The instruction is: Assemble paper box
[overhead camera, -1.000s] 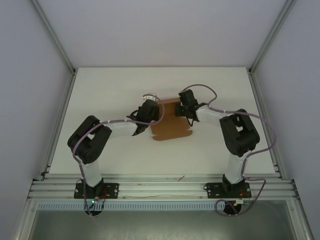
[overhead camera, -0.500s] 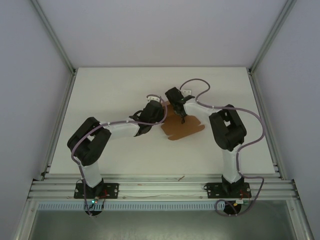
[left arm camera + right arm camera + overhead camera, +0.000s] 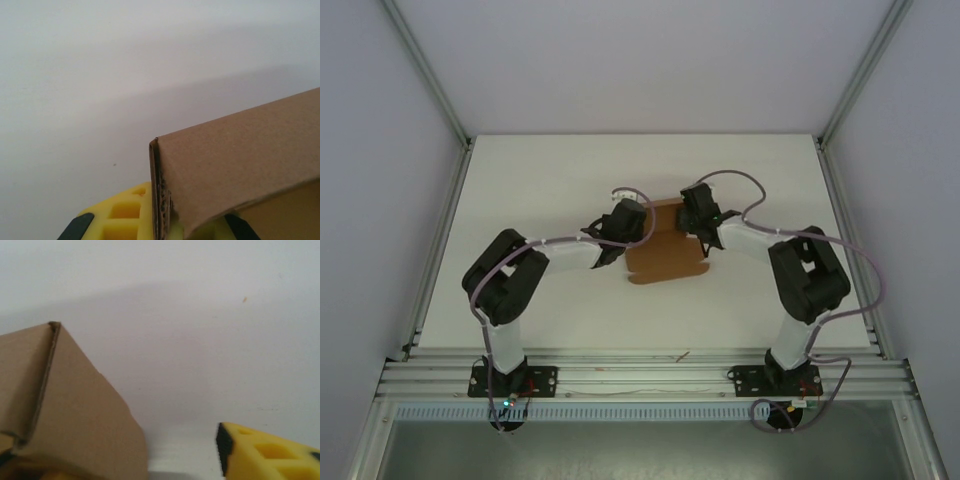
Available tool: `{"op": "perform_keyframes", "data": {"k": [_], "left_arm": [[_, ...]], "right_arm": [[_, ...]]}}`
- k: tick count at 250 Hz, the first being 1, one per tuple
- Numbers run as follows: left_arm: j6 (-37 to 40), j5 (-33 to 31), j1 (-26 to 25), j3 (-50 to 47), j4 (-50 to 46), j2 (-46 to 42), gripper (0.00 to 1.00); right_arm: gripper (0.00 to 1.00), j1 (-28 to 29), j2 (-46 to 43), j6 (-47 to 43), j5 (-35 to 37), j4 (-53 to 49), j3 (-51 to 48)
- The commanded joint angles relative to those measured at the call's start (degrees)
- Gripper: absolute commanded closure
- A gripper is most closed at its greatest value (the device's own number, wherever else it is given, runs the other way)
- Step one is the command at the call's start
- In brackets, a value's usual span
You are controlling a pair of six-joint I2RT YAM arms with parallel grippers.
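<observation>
The paper box's lid (image 3: 667, 262) is open toward the near rail, so the robot's left gripper should first turn the box by its corner (image 3: 159, 150) and then fold the lid up.
The paper box (image 3: 665, 250) is a thin brown cardboard sheet lying on the white table between my two arms, with its far part folded up. My left gripper (image 3: 628, 222) is at its left far corner, shut on the folded cardboard edge (image 3: 162, 195), which runs between the yellow fingers (image 3: 120, 215). My right gripper (image 3: 698, 214) is at the right far corner with its jaws open. One yellow finger (image 3: 265, 455) stands apart from the raised cardboard flap (image 3: 65, 410); the other finger is hidden behind that flap.
The white table (image 3: 540, 180) is framed by aluminium rails (image 3: 435, 240) at the sides and a rail at the near edge (image 3: 640, 370). Purple cables loop off both arms.
My right gripper has opened and let go of the cardboard, shifting back to the right. The sheet, swung askew half a second ago, lies square again. The left gripper stays shut.
</observation>
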Motion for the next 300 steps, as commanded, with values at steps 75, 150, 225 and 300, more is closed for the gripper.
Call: {"op": "perform_keyframes", "data": {"k": [75, 150, 225, 300], "left_arm": [[7.8, -8.3, -1.6, -10.5, 16.2, 1.4, 1.0], [13.3, -16.3, -6.3, -11.1, 20.0, 3.9, 0.99], [12.7, -13.1, -6.8, -12.8, 21.1, 4.2, 0.95], [10.3, -11.2, -6.7, -12.9, 18.8, 3.6, 0.86]], "right_arm": [[0.16, -2.2, -14.1, -0.4, -5.7, 3.8, -4.3], [0.15, -4.2, -8.7, 0.3, -8.0, -0.6, 1.9], [0.13, -4.2, -3.6, -2.0, -13.2, 7.3, -5.5], [0.13, -3.6, -1.0, -0.9, -13.5, 18.0, -16.3]]}}
